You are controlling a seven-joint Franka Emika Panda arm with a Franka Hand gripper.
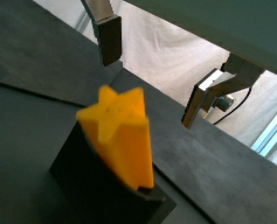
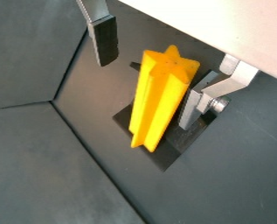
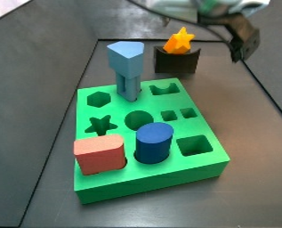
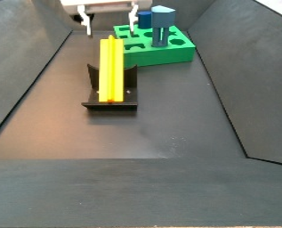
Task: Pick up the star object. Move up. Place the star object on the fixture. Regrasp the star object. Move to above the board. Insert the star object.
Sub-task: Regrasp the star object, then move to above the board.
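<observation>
I expect the star object (image 3: 179,42) to come loose and leave the fixture behind when I lift, because it is leaning in the dark fixture's open curved top (image 3: 193,55).
The star object (image 2: 155,101) is an orange-yellow star-section prism. It rests leaning on the dark fixture (image 2: 164,150), and shows its star-shaped end in one side view and its long side in the other. My gripper (image 2: 148,94) is open and holds nothing. Its fingers (image 2: 106,42) stand apart on either side of the star's upper end, and one finger (image 2: 197,107) is close beside the star. In a side view the gripper (image 4: 108,29) hangs just above the star's far end. The green board (image 3: 108,183) lies beside the fixture (image 3: 179,62), with its star cut-out (image 3: 101,125) open.
On the board stand a tall light-blue peg (image 3: 126,67), a red rounded block (image 3: 98,156) and a dark blue cylinder (image 3: 153,144). Dark sloping walls (image 4: 36,80) enclose the floor on both sides. The board (image 4: 167,55) sits at the far end of the floor.
</observation>
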